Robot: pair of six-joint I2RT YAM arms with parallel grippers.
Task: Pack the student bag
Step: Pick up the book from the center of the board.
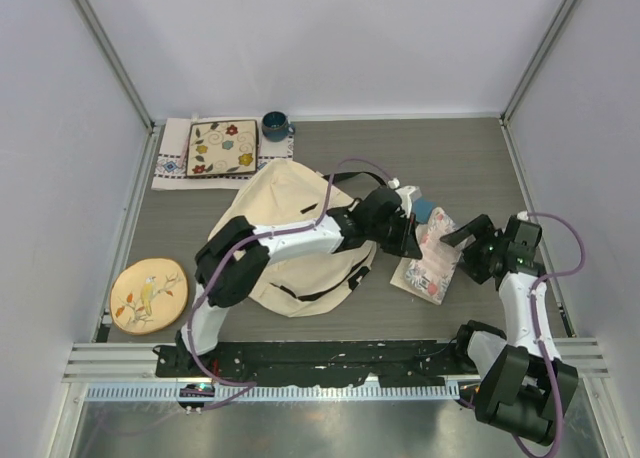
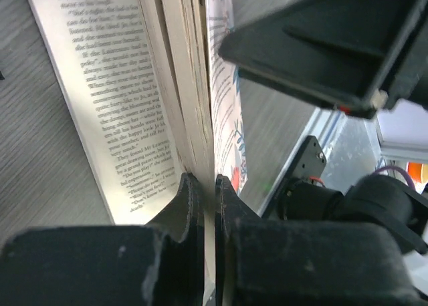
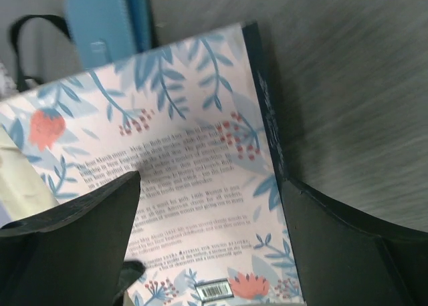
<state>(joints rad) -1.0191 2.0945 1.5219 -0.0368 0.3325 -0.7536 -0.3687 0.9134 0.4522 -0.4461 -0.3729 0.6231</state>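
Observation:
My left gripper should go on holding the pages (image 2: 190, 99) until my right gripper has hold of the book. My right gripper's open fingers are both still off the book, on the side of its back cover.
The cream student bag (image 1: 285, 203) lies left of the table's middle, and my left arm reaches over it to the right. A paperback book (image 1: 432, 270) with a pink and blue floral cover lies right of the bag. My left gripper (image 1: 410, 238) is shut on the book's edge. In the left wrist view the jaws (image 2: 208, 186) pinch a thin sheaf of pages (image 2: 194, 112), and a printed page (image 2: 110, 99) fans open to the left. My right gripper (image 1: 458, 236) is open over the book's right side. Its fingers straddle the back cover (image 3: 200, 159).
A blue case (image 1: 423, 208) lies just behind the book, also visible as the blue case (image 3: 107, 25) in the right wrist view. At the back left a flowered tile (image 1: 222, 148) rests on a cloth beside a blue cup (image 1: 276, 126). A round bird-painted board (image 1: 148, 294) lies front left.

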